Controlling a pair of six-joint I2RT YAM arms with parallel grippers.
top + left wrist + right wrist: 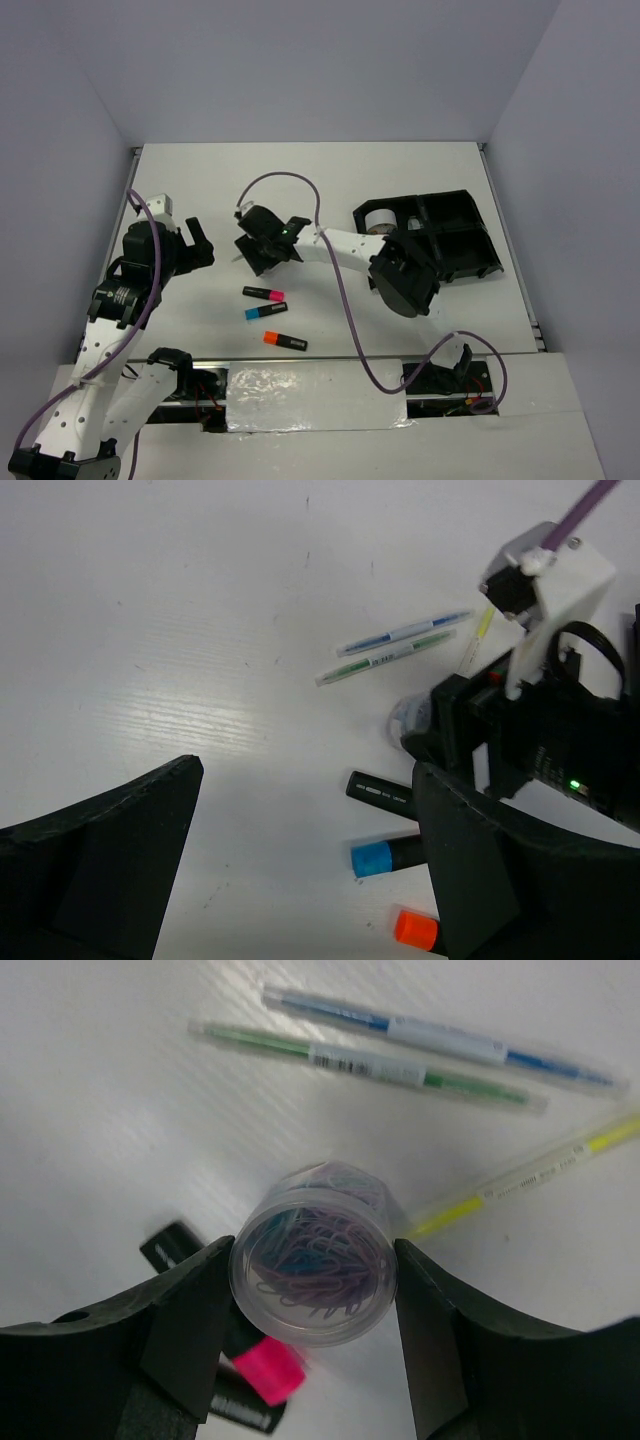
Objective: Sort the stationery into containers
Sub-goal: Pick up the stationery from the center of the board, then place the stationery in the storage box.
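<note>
The clear pot point(318, 1260) is squarely between the fingers of my right gripper, and the tray's far corner compartment point(453, 210) is empty. I keep carrying the pot until it is inside the compartment.
A round clear pot point(313, 1260) full of paper clips is held just above the white table, and my right gripper point(314, 1252) has a black finger pressed against each side of it. The pink highlighter point(268, 1370) lies just beneath it. Three thin pens lie beyond: blue point(440, 1038), green point(365, 1063) and yellow point(530, 1170). From above, my right gripper point(262, 250) is mid-table, with the pink point(264, 293), blue point(266, 312) and orange point(285, 341) highlighters in front of it. My left gripper point(200, 240) hangs open and empty to the left. The black organiser tray point(470, 245) holds a grey tape roll point(379, 219).
The right arm's purple cable point(350, 310) loops across the table between the highlighters and the tray. In the left wrist view, the blue highlighter point(380, 857) and orange highlighter point(413, 928) lie close to my open left gripper point(308, 770). Grey walls close in the table.
</note>
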